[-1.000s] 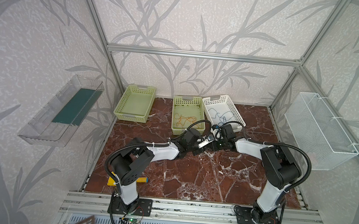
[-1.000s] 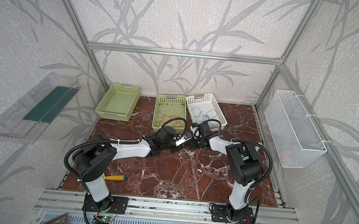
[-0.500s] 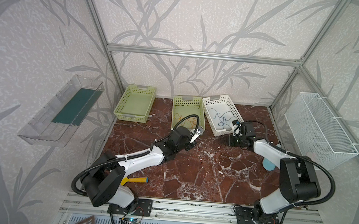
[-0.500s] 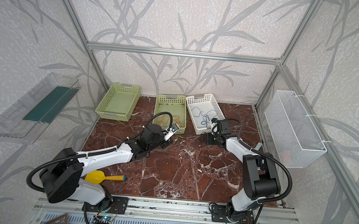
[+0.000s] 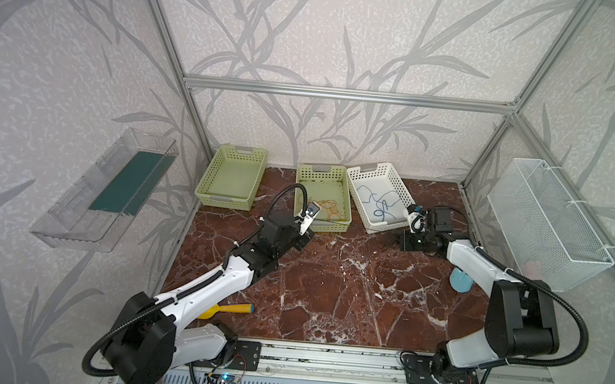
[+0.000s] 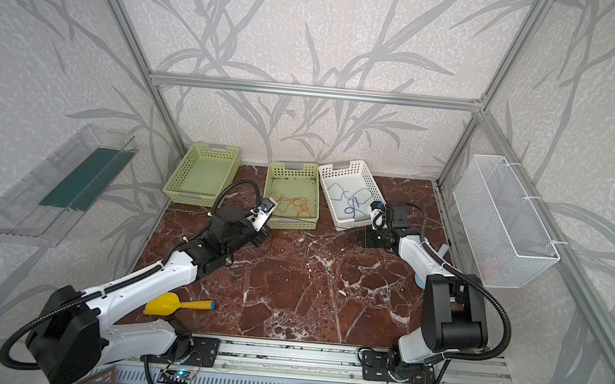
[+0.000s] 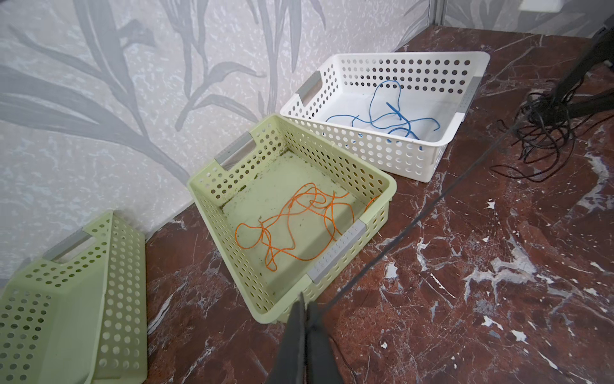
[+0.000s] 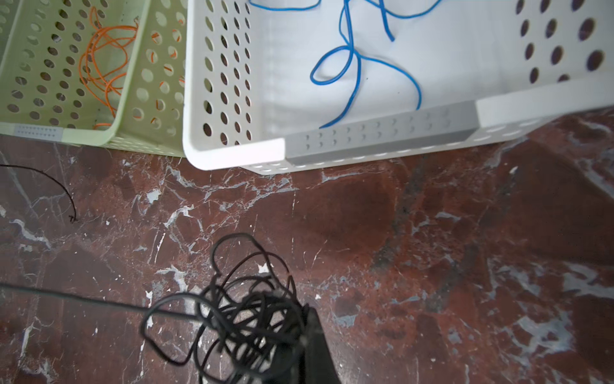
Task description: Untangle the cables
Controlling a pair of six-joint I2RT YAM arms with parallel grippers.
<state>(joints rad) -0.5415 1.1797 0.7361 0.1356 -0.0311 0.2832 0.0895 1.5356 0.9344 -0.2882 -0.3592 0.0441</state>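
Observation:
The dark piece of cable [image 7: 415,222] is tight while the tangle is still bunched up at my right gripper, so my left gripper should return and grab the tangle's loops [image 8: 240,313].
A tangle of dark cables [image 8: 246,309] hangs over the marble table, and my right gripper [image 8: 299,314] is shut on it, just in front of the white basket [image 8: 232,156]. From the tangle [image 7: 545,133] one dark strand [image 7: 415,222] runs taut to my left gripper [image 7: 305,304], which is shut on its end by the middle green basket [image 7: 375,176]. Orange cables [image 5: 329,210] lie in that green basket and blue cables [image 5: 381,203] in the white one. In both top views the left gripper [image 5: 302,238] and right gripper [image 5: 405,241] stand well apart.
An empty green basket [image 5: 231,178] stands at the back left. A yellow scoop [image 5: 227,309] lies near the front left and a blue one at the right by the arm. A wire basket [image 5: 546,221] and a clear tray [image 5: 108,190] hang on the side walls. A loose dark cable end [image 8: 59,186] curls on the table.
The two grippers were close together in front of the baskets. They have drawn apart, left gripper leftward and right gripper rightward, and the dark strand between them is now stretched.

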